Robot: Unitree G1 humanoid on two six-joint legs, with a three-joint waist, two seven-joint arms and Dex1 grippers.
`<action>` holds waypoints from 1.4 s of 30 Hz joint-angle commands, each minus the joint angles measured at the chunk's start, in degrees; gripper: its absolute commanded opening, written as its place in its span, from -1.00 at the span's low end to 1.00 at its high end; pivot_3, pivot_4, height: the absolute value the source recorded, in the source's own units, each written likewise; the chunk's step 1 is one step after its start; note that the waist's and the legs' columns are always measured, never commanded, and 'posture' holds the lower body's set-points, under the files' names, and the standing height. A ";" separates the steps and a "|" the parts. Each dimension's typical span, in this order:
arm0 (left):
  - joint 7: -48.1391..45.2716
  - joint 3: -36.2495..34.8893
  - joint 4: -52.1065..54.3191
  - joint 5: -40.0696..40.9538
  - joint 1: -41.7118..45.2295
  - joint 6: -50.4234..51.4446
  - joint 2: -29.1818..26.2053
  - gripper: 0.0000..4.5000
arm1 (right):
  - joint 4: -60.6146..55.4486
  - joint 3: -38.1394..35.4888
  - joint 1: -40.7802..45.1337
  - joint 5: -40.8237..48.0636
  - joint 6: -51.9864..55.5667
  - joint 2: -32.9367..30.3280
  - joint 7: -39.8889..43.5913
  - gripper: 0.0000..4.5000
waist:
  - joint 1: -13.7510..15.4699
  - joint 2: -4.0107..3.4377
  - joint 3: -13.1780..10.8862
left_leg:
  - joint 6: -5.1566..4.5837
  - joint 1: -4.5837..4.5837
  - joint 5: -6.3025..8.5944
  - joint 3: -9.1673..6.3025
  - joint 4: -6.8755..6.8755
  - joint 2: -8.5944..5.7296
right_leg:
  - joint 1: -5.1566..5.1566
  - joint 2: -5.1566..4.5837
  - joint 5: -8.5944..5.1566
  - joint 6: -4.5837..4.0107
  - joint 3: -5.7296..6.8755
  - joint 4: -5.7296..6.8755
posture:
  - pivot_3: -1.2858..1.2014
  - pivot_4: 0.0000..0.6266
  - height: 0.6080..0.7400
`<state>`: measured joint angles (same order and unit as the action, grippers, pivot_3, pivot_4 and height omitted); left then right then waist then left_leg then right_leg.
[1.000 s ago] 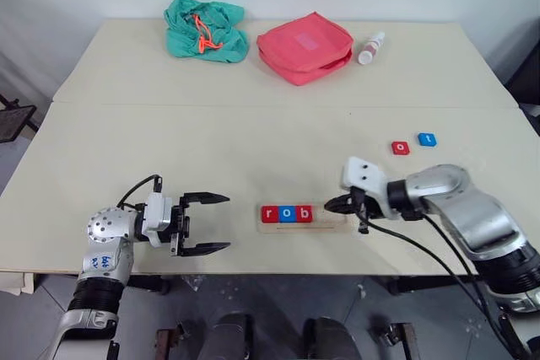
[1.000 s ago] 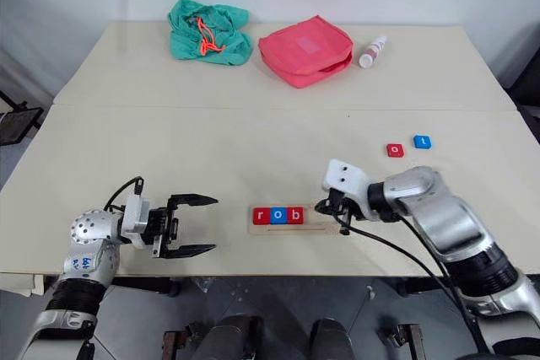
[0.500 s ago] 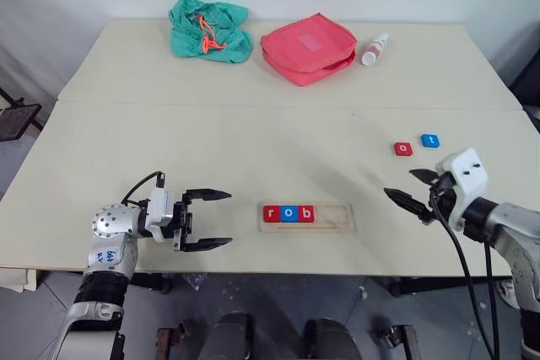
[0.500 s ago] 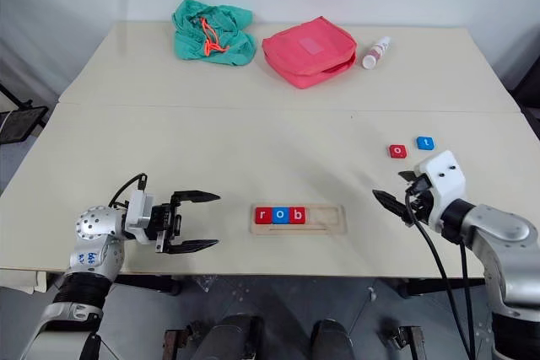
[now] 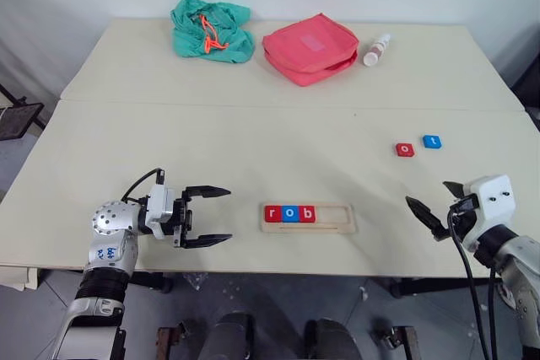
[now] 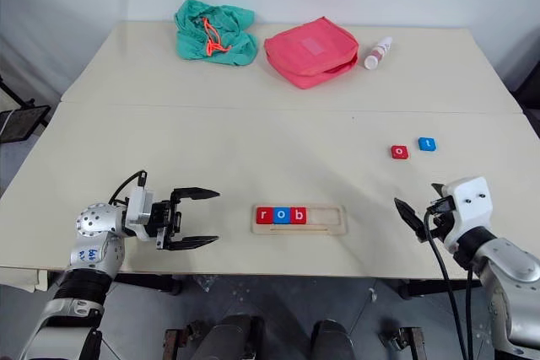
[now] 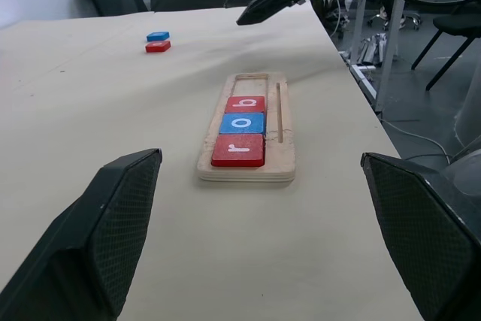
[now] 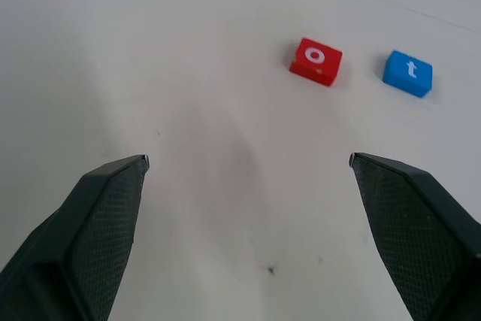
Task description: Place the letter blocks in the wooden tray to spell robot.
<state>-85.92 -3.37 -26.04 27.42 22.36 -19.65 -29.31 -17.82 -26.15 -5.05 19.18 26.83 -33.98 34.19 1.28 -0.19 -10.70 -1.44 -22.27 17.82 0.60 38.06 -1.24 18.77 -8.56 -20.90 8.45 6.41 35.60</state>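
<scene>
The red o block is clear of the blue t block (image 5: 432, 142), so my right gripper should keep going toward the red o block (image 5: 405, 149) and close around its sides.
The wooden tray (image 5: 331, 217) lies near the table's front edge. Its left end holds a red r (image 5: 272, 213), a blue o (image 5: 289, 213) and a red b (image 5: 306, 213), and the right part of its groove is bare. A red o block (image 5: 405, 149) and a blue t block (image 5: 432, 142) lie loose on the table, further back and to the right. My left gripper (image 5: 215, 216) is open and empty, level with the tray and just left of it. My right gripper (image 5: 429, 195) is open and empty, to the right of the tray and in front of the two loose blocks (image 8: 316, 61).
At the back of the table lie a green cloth bag (image 5: 211, 26), a pink-red pouch (image 5: 308, 46) and a small white bottle (image 5: 372, 49). A seam (image 5: 253, 107) runs across between the two tabletops. My right gripper is close to the table's front right corner.
My right gripper has left the tray's right end, swung out to the right and opened. The left gripper has kept still. The three tiles stay in the tray.
</scene>
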 commanded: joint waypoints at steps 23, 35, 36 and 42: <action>-0.84 -1.20 1.06 0.67 -0.96 -1.26 -1.44 1.00 | 7.54 3.75 16.58 2.54 7.45 1.94 -6.81 0.99 | -0.28 0.00 0.00 | 0.00 0.02 0.00 0.01 0.02 0.01 | 0.00 0.00 0.00 0.00 -0.03 0.01 | 0.03 -0.52 1.00; 1.25 -1.90 6.12 0.87 -4.76 -0.33 -1.43 1.00 | 37.29 11.20 35.11 -6.98 -7.70 5.44 -12.85 0.99 | -1.54 -0.03 0.00 | 0.00 0.01 0.00 -0.09 -0.07 -0.02 | 0.07 -0.02 0.00 0.00 0.02 0.12 | 0.03 -0.52 1.00; 1.38 -1.96 6.43 0.91 -5.02 -0.26 -1.48 1.00 | 38.88 11.34 35.89 -7.11 -8.44 5.68 -12.76 0.99 | -1.61 -0.03 0.00 | 0.00 0.01 0.00 -0.07 -0.07 -0.01 | 0.07 -0.01 0.00 0.00 0.02 0.12 | 0.03 -0.52 1.00; 2.22 -2.06 7.62 0.86 -6.00 -0.03 -1.57 1.00 | 45.90 12.46 38.72 -8.14 -12.86 6.46 -12.37 0.99 | -1.66 -0.03 -0.01 | 0.00 0.01 0.00 -0.07 -0.07 0.01 | 0.08 -0.01 0.00 0.00 0.01 0.13 | 0.03 -0.52 1.00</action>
<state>-83.99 -4.32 -20.62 27.55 16.99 -19.70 -30.21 27.70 -13.65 32.57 11.20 15.97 -27.46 21.76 -0.37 -0.22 -10.71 -1.44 -22.26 17.81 0.53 37.99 -1.23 18.85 -8.57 -20.90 8.45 6.42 35.73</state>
